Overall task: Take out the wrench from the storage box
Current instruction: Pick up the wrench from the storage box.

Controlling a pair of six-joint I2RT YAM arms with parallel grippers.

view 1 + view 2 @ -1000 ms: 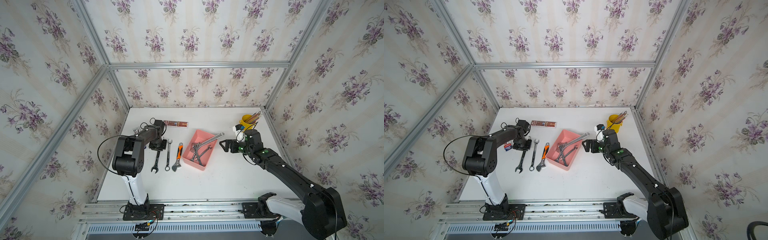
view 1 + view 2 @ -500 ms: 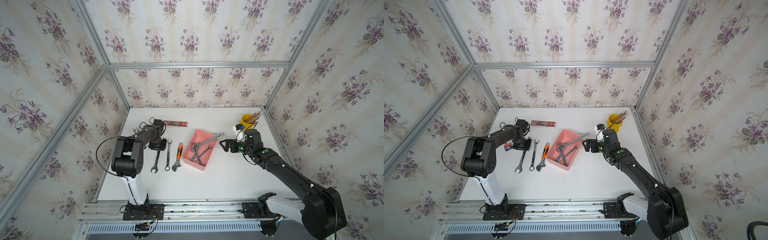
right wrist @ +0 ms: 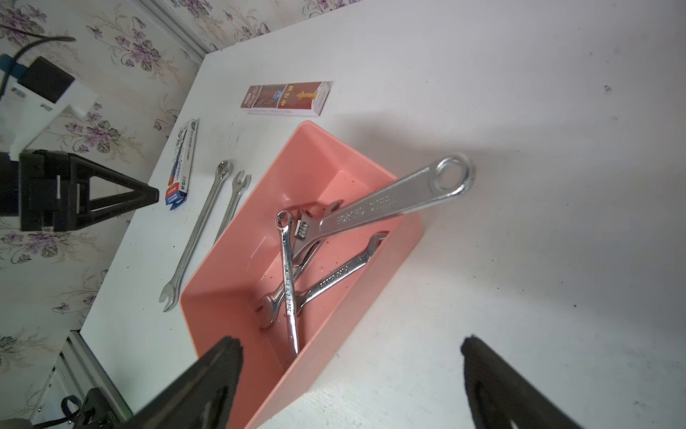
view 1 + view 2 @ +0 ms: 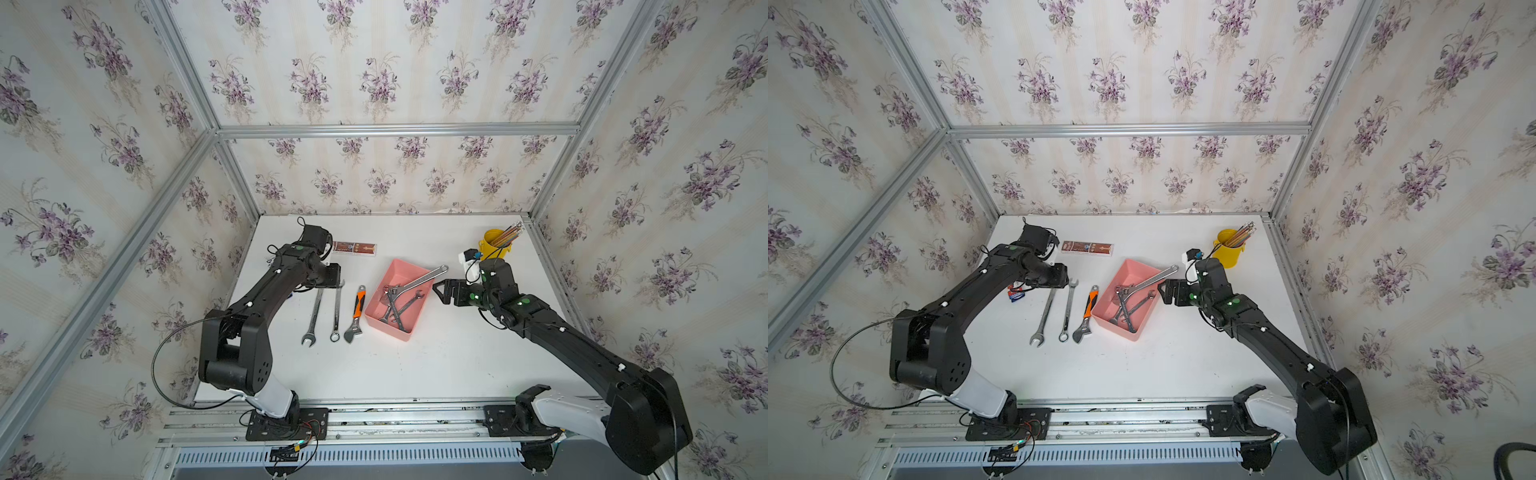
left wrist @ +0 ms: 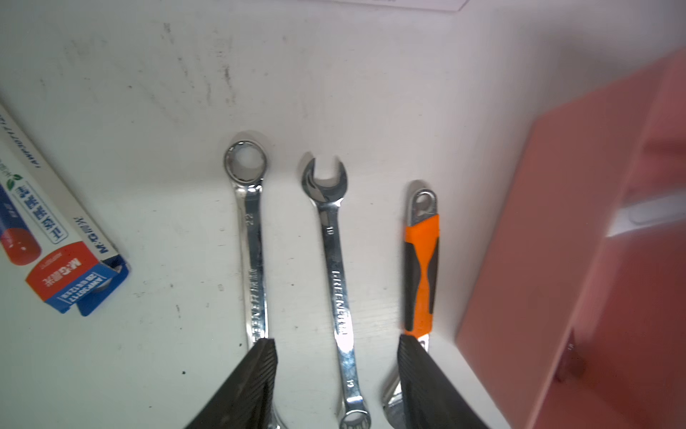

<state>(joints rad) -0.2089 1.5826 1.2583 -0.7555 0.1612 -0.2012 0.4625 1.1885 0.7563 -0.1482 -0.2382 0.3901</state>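
My left gripper is to keep going toward that wrench's handle (image 4: 396, 311) and close there, as one small wrench (image 4: 389, 293) lies on top of the others in the storage box.
The salmon-pink storage box (image 4: 397, 270) (image 4: 1133, 270) stands mid-table. Inside it a large silver adjustable wrench (image 3: 393, 202) leans over the rim, above several smaller wrenches (image 3: 287, 275). Left of the box lie a long wrench (image 4: 314, 313), a shorter wrench (image 5: 336, 267) and an orange-handled adjustable wrench (image 4: 357, 305). My left gripper (image 5: 337, 340) (image 4: 333, 277) is open, its fingers well above the shorter wrench. My right gripper (image 3: 349, 340) (image 4: 437, 291) is wide open and empty, at the box's right side near the large wrench's ring end.
A yellow cup of pencils (image 4: 496, 245) stands behind my right wrist. A brown-red flat carton (image 4: 354, 248) lies at the back, and a blue-and-white pen carton (image 5: 55, 241) under my left arm. Patterned walls enclose the table; metal rails (image 4: 374, 419) run along the front.
My left gripper's jaws have spread apart above the shorter wrench, which lies on the table. My right arm has barely moved.
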